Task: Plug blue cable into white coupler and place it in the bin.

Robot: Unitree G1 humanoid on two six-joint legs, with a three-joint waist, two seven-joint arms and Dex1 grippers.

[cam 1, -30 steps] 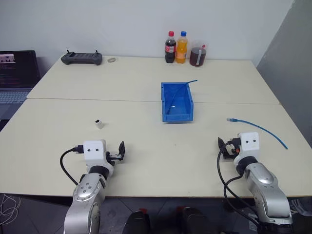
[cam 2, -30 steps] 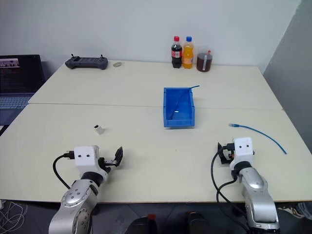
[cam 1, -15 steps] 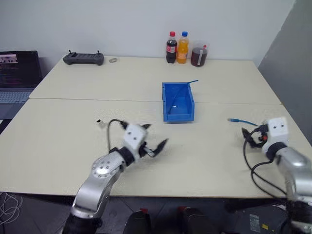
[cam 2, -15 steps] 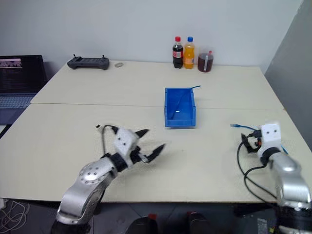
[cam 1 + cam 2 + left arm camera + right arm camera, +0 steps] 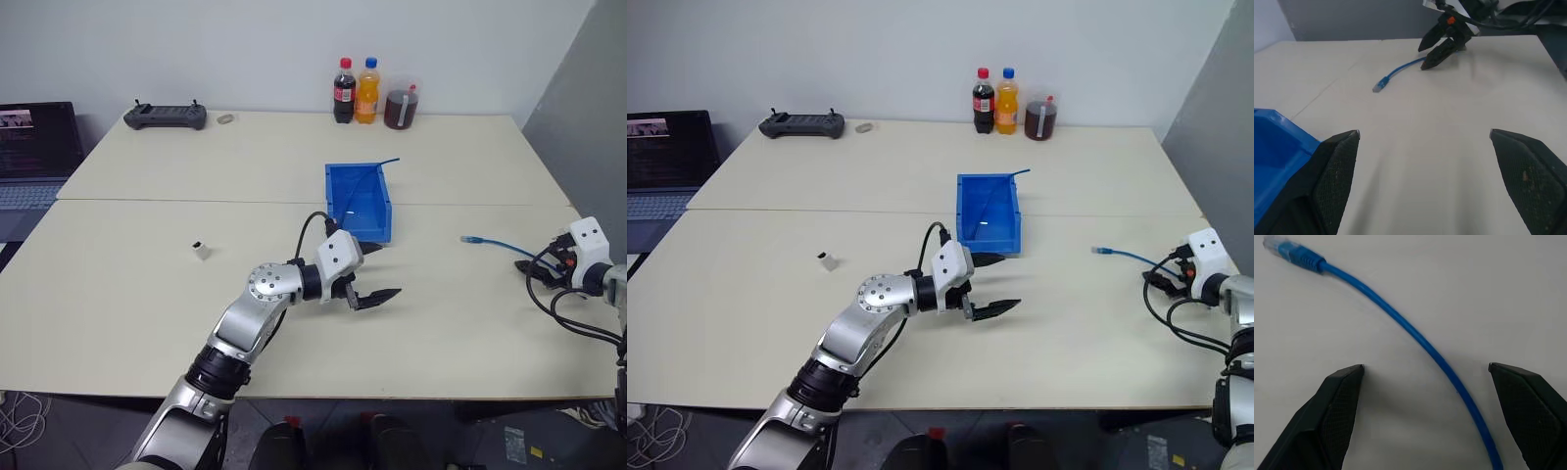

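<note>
I can see that the white coupler (image 5: 202,252) has a dark end (image 5: 197,245), so I expect an open socket there that will take the plug when I push it straight in.
The blue cable (image 5: 493,243) lies flat on the table (image 5: 127,294) at the right, its pale plug (image 5: 1273,243) pointing towards the middle. My right gripper (image 5: 535,266) is open just above it, with the cable (image 5: 1415,340) running between the two fingers, untouched. The white coupler (image 5: 200,249) stands alone at the left of the table. The blue bin (image 5: 330,196) sits in the middle. My left gripper (image 5: 377,271) is open and empty, just in front of the bin's near lip and pointing right towards the cable (image 5: 1396,74).
A second thin blue cable (image 5: 382,164) leans in the bin and pokes over its far right corner. Two bottles (image 5: 354,93) and a cup (image 5: 398,108) stand at the back edge, a black controller (image 5: 165,117) at the back left, and a laptop (image 5: 29,147) at the far left.
My left arm swung from the table's near left to the middle, in front of the bin. My right arm moved right and forward over the cable. Both grippers stayed open.
</note>
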